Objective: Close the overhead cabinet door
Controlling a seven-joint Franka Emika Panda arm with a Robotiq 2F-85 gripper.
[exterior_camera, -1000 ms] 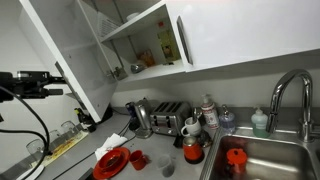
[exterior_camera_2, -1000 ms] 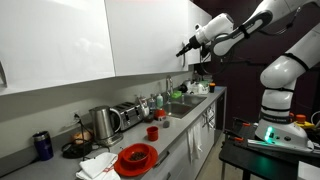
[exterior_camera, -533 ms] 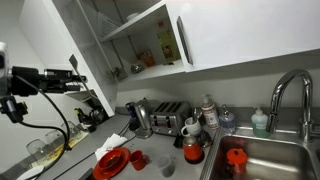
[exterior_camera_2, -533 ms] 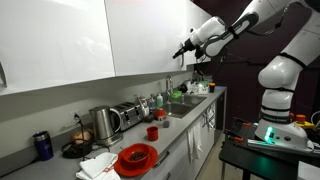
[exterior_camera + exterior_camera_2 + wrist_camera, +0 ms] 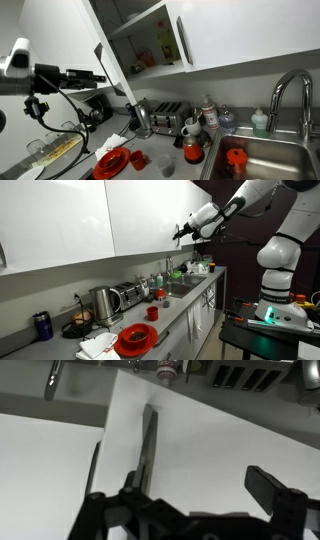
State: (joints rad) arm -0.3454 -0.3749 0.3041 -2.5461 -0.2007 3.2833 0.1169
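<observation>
My gripper's finger is in line with the slim metal bar handle [image 5: 148,442], so my gripper should go up past the handle and push the door's outer side [image 5: 205,485] shut.
The overhead cabinet door [image 5: 108,45] is a glossy white panel, swung partway and seen almost edge-on in an exterior view. In an exterior view from the other side it is a broad white face [image 5: 150,215]. My gripper [image 5: 103,77] reaches in from the left and its tips are at the door's outer face. It also shows at the door's free edge [image 5: 181,230]. In the wrist view the white door [image 5: 220,450] fills the frame with its slim metal bar handle [image 5: 148,445]. My gripper [image 5: 190,500] is open and holds nothing, its fingers spread just before the panel.
The cabinet's shelves [image 5: 150,50] hold small items. A matching white door [image 5: 240,30] stands shut beside them. Below are a kettle [image 5: 140,118], a toaster [image 5: 166,122], a red plate [image 5: 110,162], a sink [image 5: 255,160] and a tall faucet [image 5: 290,95].
My arm has moved right across the exterior view with the gripper against the door. The door has swung from wide open toward the cabinet.
</observation>
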